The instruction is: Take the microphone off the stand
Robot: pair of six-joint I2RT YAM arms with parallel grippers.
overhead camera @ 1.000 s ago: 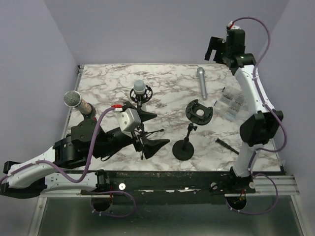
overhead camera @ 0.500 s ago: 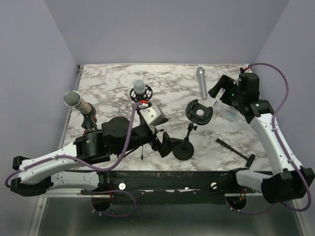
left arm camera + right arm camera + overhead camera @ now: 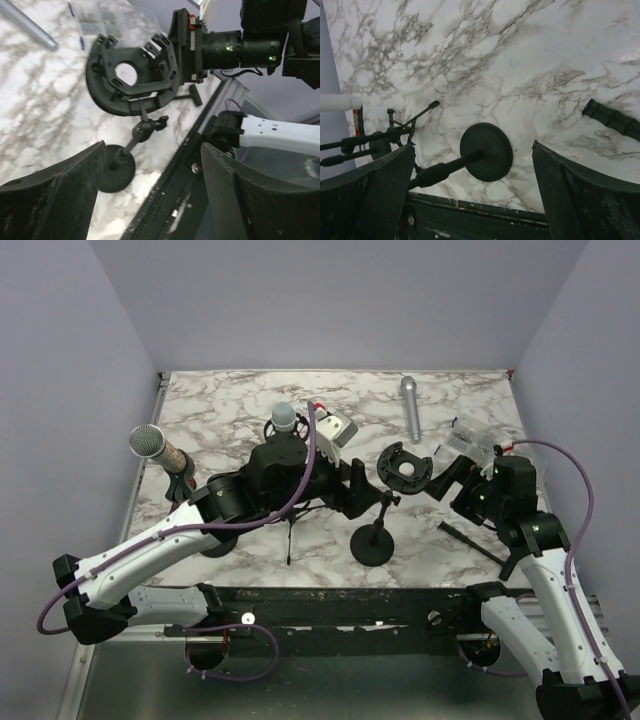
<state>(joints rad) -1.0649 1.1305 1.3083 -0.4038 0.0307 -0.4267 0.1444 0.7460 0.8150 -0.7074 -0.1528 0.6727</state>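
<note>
The shock-mount ring [image 3: 405, 470] leans out beyond the round base, so my left gripper needs to swing the ring back first, and then my right gripper should take the knob at its joint [image 3: 394, 500].
A small desk stand with a round black base [image 3: 372, 544] stands at the front centre, with an empty black shock-mount ring [image 3: 405, 467] on top of it. A grey-headed microphone [image 3: 284, 418] sits upright in a tripod stand [image 3: 290, 540], partly hidden by my left arm. Another microphone [image 3: 152, 443] sits tilted in a clip stand [image 3: 184, 480] at the left. My left gripper [image 3: 363, 494] is open and empty just left of the round-base stand [image 3: 117, 171]. My right gripper [image 3: 441, 480] is open and empty right of the ring, facing the round base [image 3: 486, 151].
A silver microphone [image 3: 410, 408] lies loose at the back centre. A clear plastic bag [image 3: 468, 443] lies at the right, and a black handled tool [image 3: 475, 540] lies at the front right. The tripod legs [image 3: 395, 132] spread left of the round base.
My left arm has moved a little to the right, beside the round-base stand. My right arm has come down from the back right toward the ring.
</note>
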